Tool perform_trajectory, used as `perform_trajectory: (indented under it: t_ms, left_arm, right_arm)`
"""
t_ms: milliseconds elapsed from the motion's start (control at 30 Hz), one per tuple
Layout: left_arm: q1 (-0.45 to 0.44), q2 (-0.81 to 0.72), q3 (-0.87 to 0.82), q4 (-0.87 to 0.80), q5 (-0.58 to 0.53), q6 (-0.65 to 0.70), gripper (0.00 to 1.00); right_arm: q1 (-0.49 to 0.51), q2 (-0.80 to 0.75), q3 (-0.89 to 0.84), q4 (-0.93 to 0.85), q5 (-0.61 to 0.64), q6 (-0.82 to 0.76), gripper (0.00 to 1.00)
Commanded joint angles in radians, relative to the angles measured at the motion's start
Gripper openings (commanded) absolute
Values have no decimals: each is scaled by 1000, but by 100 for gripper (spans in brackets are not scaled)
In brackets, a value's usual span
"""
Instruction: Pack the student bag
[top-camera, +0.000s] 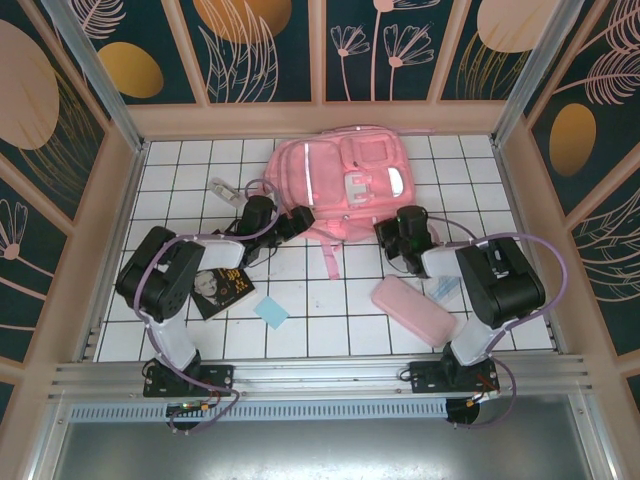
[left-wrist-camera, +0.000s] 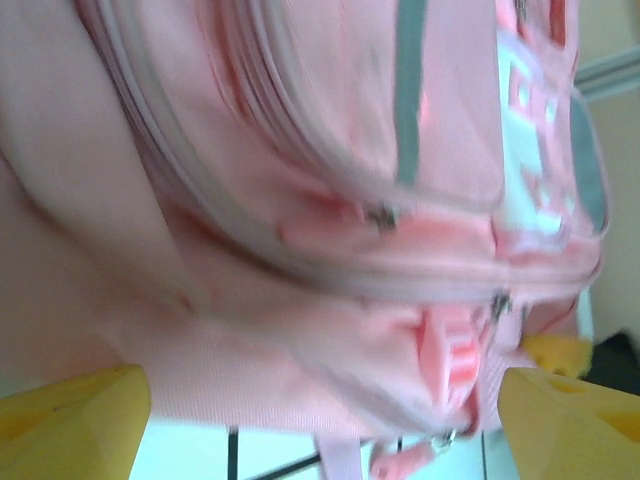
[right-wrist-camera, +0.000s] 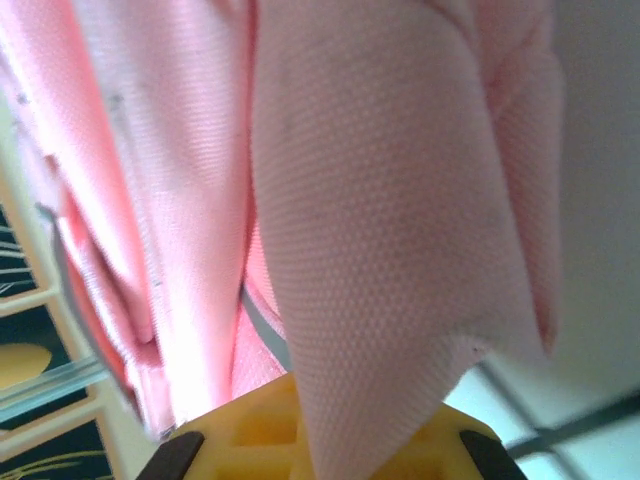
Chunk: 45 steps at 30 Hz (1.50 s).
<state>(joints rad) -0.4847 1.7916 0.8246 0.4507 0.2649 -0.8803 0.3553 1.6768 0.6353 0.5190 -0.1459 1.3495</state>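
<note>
The student bag (top-camera: 345, 180) is lying loose, and it has a soft, creased lower edge (top-camera: 345, 230). I expect it to bend and swivel along when I pull its zipper.
The student bag (top-camera: 340, 185), a large pink backpack with silvery strips, lies flat at the back middle of the tiled table. My left gripper (top-camera: 298, 222) is open at the bag's near-left edge. In the left wrist view its yellow fingers (left-wrist-camera: 75, 420) stand wide apart, with the bag's zipped lower edge (left-wrist-camera: 330, 200) just in front of them. My right gripper (top-camera: 395, 235) is at the bag's near-right edge. In the right wrist view it (right-wrist-camera: 330, 440) is shut on a fold of the bag's pink fabric (right-wrist-camera: 380, 200), which rises from between the yellow fingers.
A flat pink pencil case (top-camera: 413, 309) lies near the right arm, with a pale blue item (top-camera: 440, 288) beside it. A dark book (top-camera: 222, 290) and a blue notepad (top-camera: 271, 313) lie by the left arm. A small grey object (top-camera: 228, 188) sits left of the bag. Wooden walls enclose the table.
</note>
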Motion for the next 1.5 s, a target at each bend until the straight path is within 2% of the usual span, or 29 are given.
perform_trajectory:
  t_ms: [0, 200, 400, 667, 1033, 1233, 1467]
  left_arm:
    - [-10, -106, 26, -224, -9, 191, 89]
    - [-49, -174, 93, -414, -13, 311, 85]
    - [-116, -151, 196, -482, 12, 313, 78]
    - [-141, -51, 274, -392, -50, 332, 65]
    - [-157, 54, 305, -277, -145, 374, 69]
    - [-157, 91, 315, -169, -207, 378, 63]
    - [-157, 133, 373, -145, -206, 367, 56]
  right_arm:
    - [5, -60, 160, -11, -79, -99, 0]
    - [6, -62, 274, -90, -136, -87, 0]
    - [15, -45, 304, -101, -140, -76, 0]
    - [21, -52, 313, -90, -148, -58, 0]
    - [28, -30, 342, -82, -188, 51, 0]
    - [46, -23, 332, -58, -201, 79, 0]
    - [53, -16, 325, -57, -207, 86, 0]
